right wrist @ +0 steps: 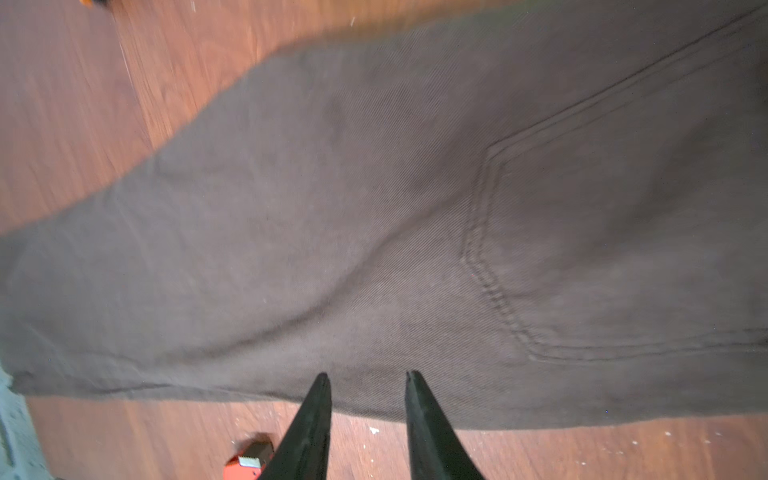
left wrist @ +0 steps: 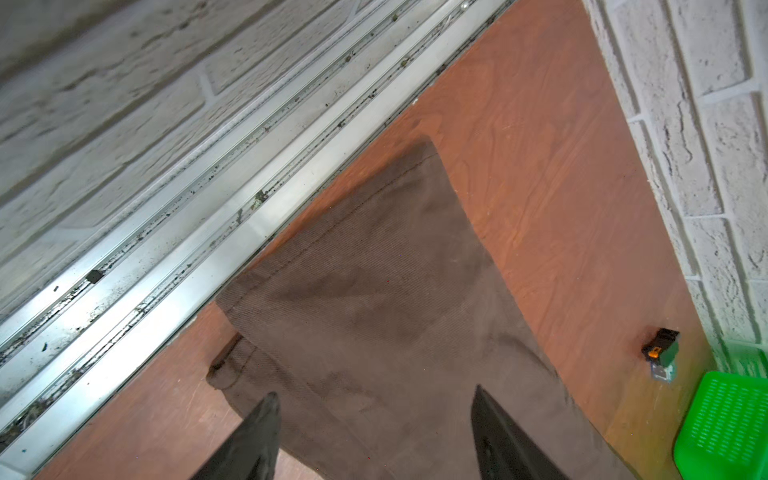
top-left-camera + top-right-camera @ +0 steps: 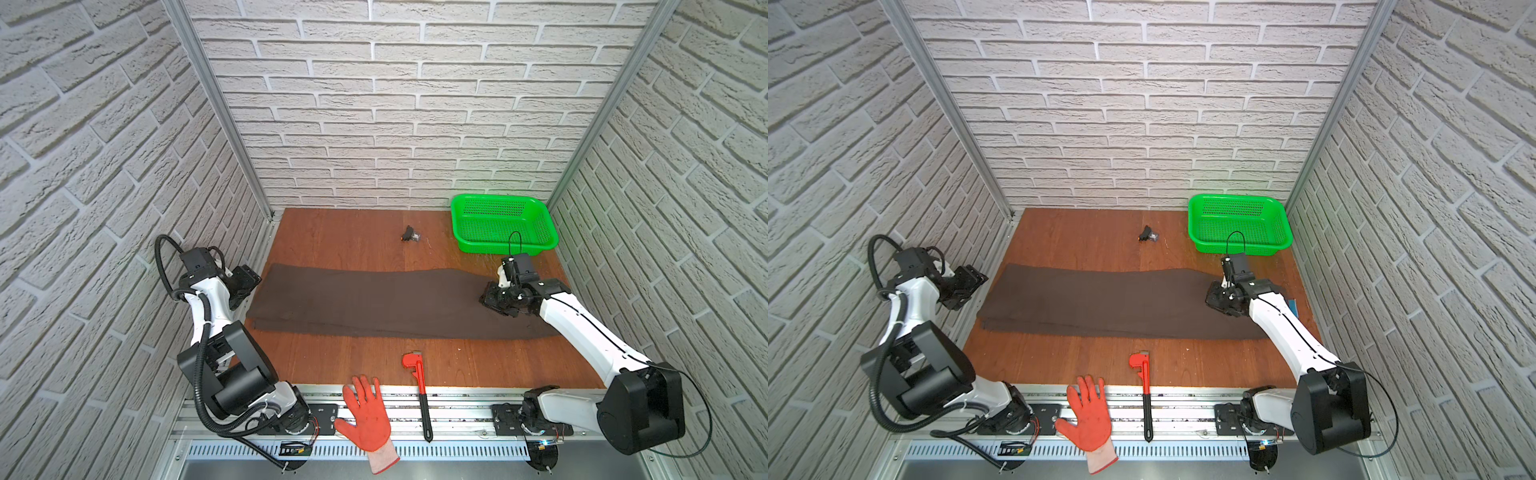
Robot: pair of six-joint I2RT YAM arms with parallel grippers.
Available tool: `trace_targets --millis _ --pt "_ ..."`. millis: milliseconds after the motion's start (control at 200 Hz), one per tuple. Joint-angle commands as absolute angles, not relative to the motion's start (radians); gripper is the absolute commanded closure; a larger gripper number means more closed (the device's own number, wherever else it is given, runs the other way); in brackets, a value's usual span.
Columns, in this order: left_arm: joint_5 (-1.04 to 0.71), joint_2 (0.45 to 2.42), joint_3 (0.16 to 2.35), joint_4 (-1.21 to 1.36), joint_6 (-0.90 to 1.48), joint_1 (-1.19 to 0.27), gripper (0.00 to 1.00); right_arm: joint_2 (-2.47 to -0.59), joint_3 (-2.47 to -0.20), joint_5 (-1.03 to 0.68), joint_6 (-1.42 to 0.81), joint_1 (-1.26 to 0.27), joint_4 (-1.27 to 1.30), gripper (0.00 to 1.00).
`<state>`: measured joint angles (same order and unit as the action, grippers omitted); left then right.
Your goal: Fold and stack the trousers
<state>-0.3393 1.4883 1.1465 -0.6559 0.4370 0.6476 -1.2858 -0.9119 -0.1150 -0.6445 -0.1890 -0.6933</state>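
The lower hem [image 2: 232, 365] is sticking out under the upper one, so both trouser legs [image 3: 308, 300] will fold over together when I bring them toward the waist.
The dark brown trousers [image 3: 374, 299] [image 3: 1100, 303] lie flat across the wooden table, legs laid one on the other. Their hems point left and the waist end points right. My left gripper [image 3: 247, 286] [image 3: 963, 286] is at the hem end; in the left wrist view it [image 2: 374, 399] stands wide open above the leg cloth [image 2: 374, 291], holding nothing. My right gripper [image 3: 492, 299] [image 3: 1214, 301] hovers over the waist end. In the right wrist view it [image 1: 365, 376] is open with a narrow gap, its tips above the cloth's near edge beside a stitched back pocket [image 1: 623, 249].
A green basket [image 3: 503, 224] [image 2: 727, 424] sits at the back right. A small black device [image 3: 410, 235] [image 2: 660, 349] lies behind the trousers. A red pipe wrench [image 3: 417, 386] and an orange glove [image 3: 368, 415] lie at the front edge. Brick walls close both sides.
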Motion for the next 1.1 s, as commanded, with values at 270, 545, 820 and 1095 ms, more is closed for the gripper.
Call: trace_targets --millis 270,545,820,1095 --pt "-0.436 1.638 1.039 -0.511 0.424 0.733 0.34 -1.479 -0.953 -0.049 -0.713 -0.339 -0.574 0.69" --pt "-0.372 1.717 1.085 -0.57 0.393 0.775 0.43 -1.518 -0.976 -0.038 -0.742 -0.396 -0.558 0.7" --pt "-0.347 1.751 1.088 -0.561 0.38 0.778 0.39 -1.519 -0.992 -0.026 -0.746 -0.417 -0.567 0.71" --pt "-0.38 1.806 1.088 -0.546 0.384 0.762 0.47 -1.506 -0.98 -0.02 -0.751 -0.42 -0.571 0.71"
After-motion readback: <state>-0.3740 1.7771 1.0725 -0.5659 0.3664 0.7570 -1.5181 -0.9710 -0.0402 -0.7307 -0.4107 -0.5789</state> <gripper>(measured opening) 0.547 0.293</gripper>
